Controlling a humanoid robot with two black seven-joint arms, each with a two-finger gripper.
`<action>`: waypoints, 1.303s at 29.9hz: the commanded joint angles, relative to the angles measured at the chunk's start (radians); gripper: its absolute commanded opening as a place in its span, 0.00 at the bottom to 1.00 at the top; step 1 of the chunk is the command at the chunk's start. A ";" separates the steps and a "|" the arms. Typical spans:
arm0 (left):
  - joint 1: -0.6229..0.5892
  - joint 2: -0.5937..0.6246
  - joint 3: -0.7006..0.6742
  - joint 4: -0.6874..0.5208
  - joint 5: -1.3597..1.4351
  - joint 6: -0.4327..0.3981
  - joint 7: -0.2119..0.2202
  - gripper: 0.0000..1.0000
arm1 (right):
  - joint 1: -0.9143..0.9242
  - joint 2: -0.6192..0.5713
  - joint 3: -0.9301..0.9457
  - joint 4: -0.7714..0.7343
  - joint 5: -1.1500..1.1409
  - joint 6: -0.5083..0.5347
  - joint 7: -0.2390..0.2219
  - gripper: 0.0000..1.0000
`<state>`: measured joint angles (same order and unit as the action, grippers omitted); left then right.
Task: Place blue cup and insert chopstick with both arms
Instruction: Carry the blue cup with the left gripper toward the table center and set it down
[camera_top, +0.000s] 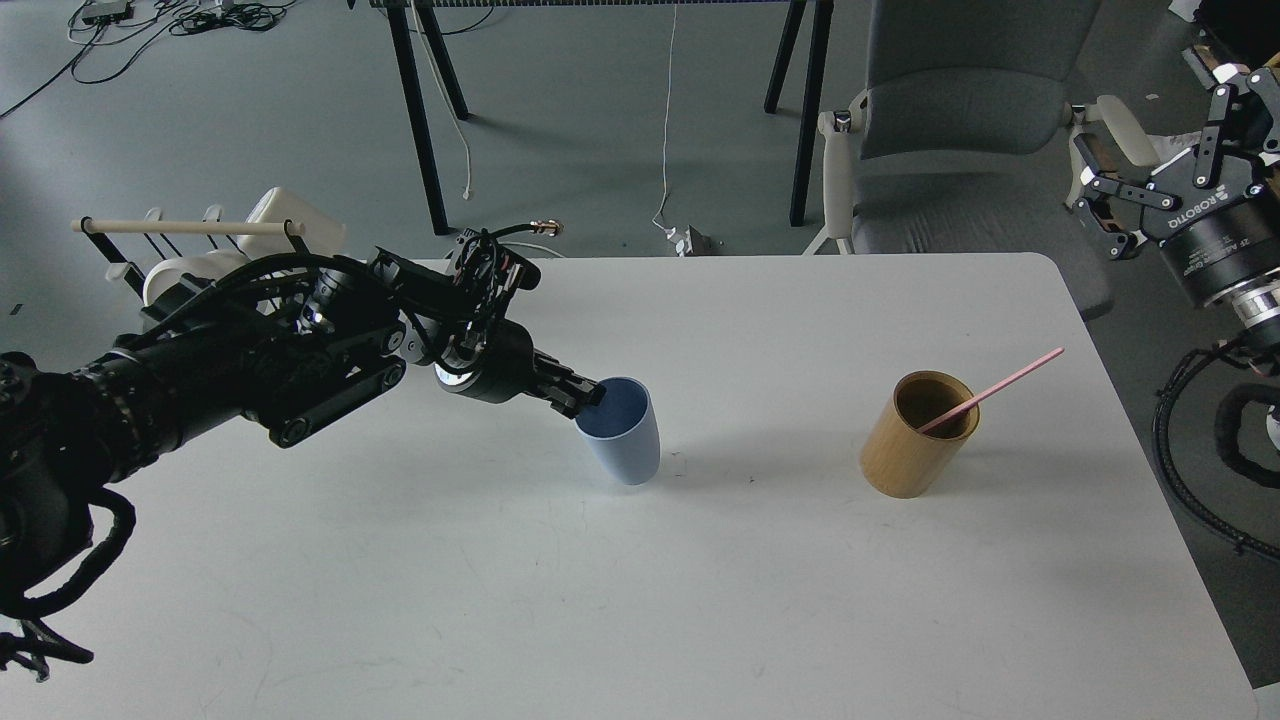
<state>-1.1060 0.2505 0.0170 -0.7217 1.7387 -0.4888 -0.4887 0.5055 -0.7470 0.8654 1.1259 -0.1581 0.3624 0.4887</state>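
The pink chopstick (1010, 379) is leaning loose in the bamboo holder's wide opening (933, 402). I expect the chopstick to slide out and the holder to stay standing when I lift the chopstick.
The pale-blue cup (622, 432) stands near the middle of the white table (640, 600), nearly upright, its bottom at or just above the surface. My left gripper (585, 398) is shut on the cup's back-left rim, one finger inside. The pink chopstick (993, 390) leans in the tan bamboo holder (917, 435) at the right, its top pointing up and right. My right gripper (1165, 160) is open and empty, raised beyond the table's right edge, well above and right of the chopstick.
A black wire rack (240, 290) with a cream rod and white mugs stands at the table's back left, partly hidden by my left arm. A grey chair (960, 130) is behind the table's far right corner. Cables hang at the right edge.
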 joint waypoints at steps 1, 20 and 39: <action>-0.001 -0.004 0.000 0.002 0.030 0.000 0.000 0.02 | -0.002 0.000 0.000 0.000 0.000 0.000 0.000 0.95; -0.021 -0.111 0.017 0.064 0.078 0.000 0.000 0.05 | -0.010 -0.017 -0.006 0.005 0.000 0.001 0.000 0.95; -0.023 -0.086 0.005 0.050 0.055 0.000 0.000 0.23 | -0.021 -0.017 -0.008 0.003 0.000 0.003 0.000 0.95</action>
<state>-1.1291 0.1597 0.0236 -0.6716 1.7986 -0.4887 -0.4887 0.4852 -0.7639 0.8584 1.1295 -0.1580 0.3637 0.4887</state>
